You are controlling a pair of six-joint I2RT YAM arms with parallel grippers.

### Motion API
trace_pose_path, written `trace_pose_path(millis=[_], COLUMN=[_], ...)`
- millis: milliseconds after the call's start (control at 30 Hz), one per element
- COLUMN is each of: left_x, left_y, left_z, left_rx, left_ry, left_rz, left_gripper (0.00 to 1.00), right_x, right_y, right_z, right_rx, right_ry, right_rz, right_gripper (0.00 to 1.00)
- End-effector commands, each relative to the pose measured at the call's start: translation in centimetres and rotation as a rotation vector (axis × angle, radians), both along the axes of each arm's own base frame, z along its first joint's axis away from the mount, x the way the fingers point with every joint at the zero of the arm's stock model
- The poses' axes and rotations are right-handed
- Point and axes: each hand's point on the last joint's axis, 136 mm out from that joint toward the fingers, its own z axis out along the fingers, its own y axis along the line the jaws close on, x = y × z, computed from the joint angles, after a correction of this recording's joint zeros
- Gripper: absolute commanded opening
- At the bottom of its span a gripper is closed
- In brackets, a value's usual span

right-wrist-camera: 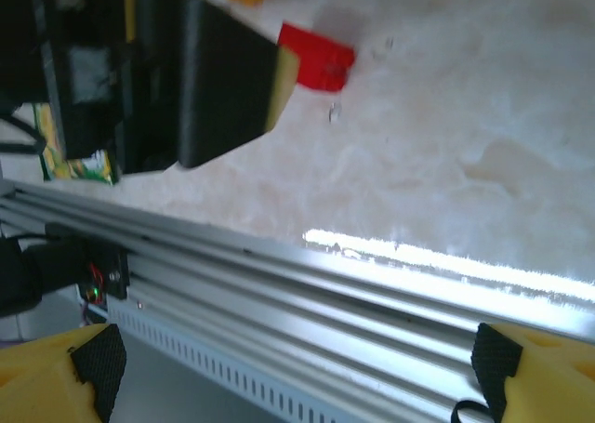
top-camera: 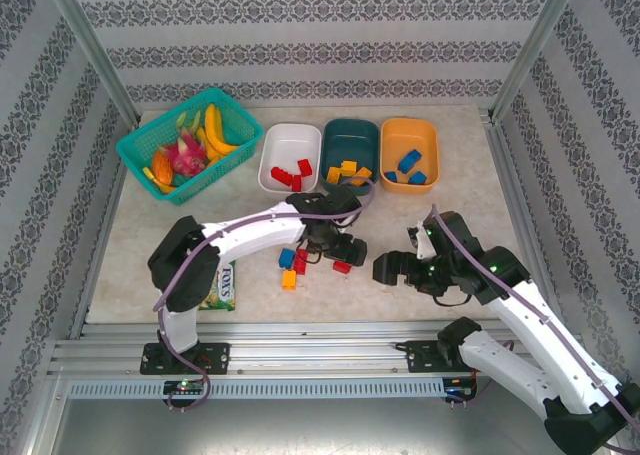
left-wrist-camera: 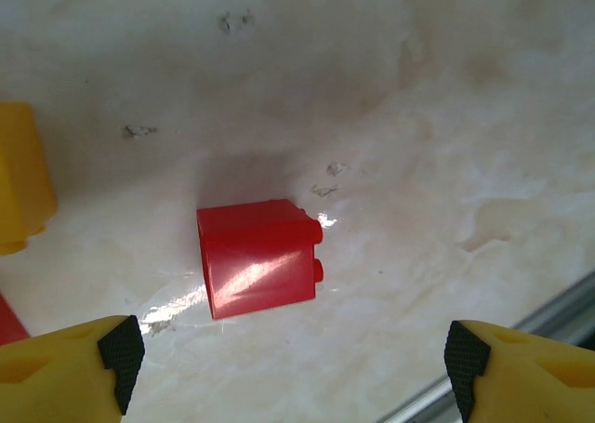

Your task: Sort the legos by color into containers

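Note:
I should take the red lego (top-camera: 342, 267) to the white container (top-camera: 290, 153) with my left gripper, because the red lego is under my left gripper, which is in my right gripper's way.
A red lego (left-wrist-camera: 258, 257) lies on its side on the marble table, just ahead of my left gripper (left-wrist-camera: 290, 372), which is open and hovers over it with nothing between its fingers. From above, this gripper (top-camera: 347, 249) sits mid-table over the same red lego (top-camera: 342, 267). My right gripper (top-camera: 384, 268) is to its right, pointing left, open and empty (right-wrist-camera: 297, 376). A blue lego (top-camera: 287, 258), another red one (top-camera: 300, 262) and an orange one (top-camera: 289, 279) lie loose nearby. The white container (top-camera: 270, 170) holds red legos, the teal container (top-camera: 350, 130) yellow ones, the orange container (top-camera: 410, 127) blue ones.
A teal lattice basket (top-camera: 135, 155) of fruit stands at the back left. A green snack packet (top-camera: 224, 285) lies by the left arm's base. The aluminium rail (right-wrist-camera: 372, 284) along the table's near edge runs under my right gripper.

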Motion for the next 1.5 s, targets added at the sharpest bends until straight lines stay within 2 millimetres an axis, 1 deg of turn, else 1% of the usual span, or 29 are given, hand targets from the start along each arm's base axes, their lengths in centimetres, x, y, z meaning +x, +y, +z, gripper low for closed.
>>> trace_pose_path(millis=[0,133,200,300,367,533,600,667,733,800,900,1033,1100,1200,1267,1333,1400,1467], left_x=[0.1,-0.1,0.0,-0.1,0.0,0.2,0.1,0.1,0.1,0.4,1.3,3.8,5.6,8.5,10.8,13.4,16.1,18.8], left_y=[0.3,-0.5,-0.4,-0.4,-0.3,-0.2,-0.2,-0.2,-0.2,-0.1,-0.1,0.6,1.5,3.3,4.9,6.9,8.9,10.4], left_z=[-0.5,-2.1,-2.9,-4.1,-4.7,-5.6,-6.0,-6.1,-5.8,-5.0,-2.7,1.7,3.9,6.4,7.6,8.3,8.6,8.6], left_rx=[0.095,0.147,0.18,0.207,0.226,0.256,0.262,0.271,0.273,0.27,0.244,0.162,0.116,0.081,0.066,0.059,0.051,0.042], left_ry=[-0.024,-0.005,-0.001,0.01,0.018,0.012,0.014,0.008,-0.005,-0.025,-0.062,-0.099,-0.113,-0.143,-0.169,-0.191,-0.206,-0.221], left_rz=[-0.013,-0.041,-0.04,-0.034,-0.027,-0.027,-0.034,-0.04,-0.038,-0.029,-0.003,0.081,0.13,0.188,0.232,0.287,0.344,0.389], left_gripper=[0.87,0.86,0.85,0.8,0.74,0.66,0.61,0.55,0.48,0.46,0.44,0.44,0.44,0.44,0.44,0.45,0.45,0.45], right_x=[-1.7,-2.5,-2.7,-3.1,-3.3,-3.5,-3.5,-3.4,-3.3,-3.2,-2.9,-1.9,-0.8,1.3,3.0,5.1,8.0,10.8], right_y=[0.2,0.0,-0.1,-0.2,-0.3,-0.6,-0.5,-0.6,-0.5,-0.4,-0.1,0.8,1.5,2.5,3.3,4.4,5.6,6.8], right_z=[-0.3,-0.1,0.0,0.0,0.1,0.1,0.1,0.2,0.2,0.4,0.8,2.1,3.1,4.1,4.6,5.2,6.0,7.1], right_rx=[0.028,0.047,0.058,0.071,0.076,0.073,0.074,0.072,0.072,0.077,0.092,0.118,0.129,0.129,0.131,0.147,0.165,0.2], right_ry=[0.055,0.042,0.035,0.037,0.034,0.031,0.028,0.023,0.022,0.013,-0.002,-0.053,-0.083,-0.127,-0.154,-0.179,-0.222,-0.281], right_rz=[0.019,0.028,0.021,0.013,0.01,0.005,0.005,0.004,0.007,0.01,0.02,0.048,0.067,0.077,0.075,0.064,0.029,-0.007], right_gripper=[0.96,0.94,0.94,0.93,0.92,0.92,0.92,0.92,0.92,0.91,0.91,0.91,0.91,0.91,0.91,0.9,0.9,0.9])
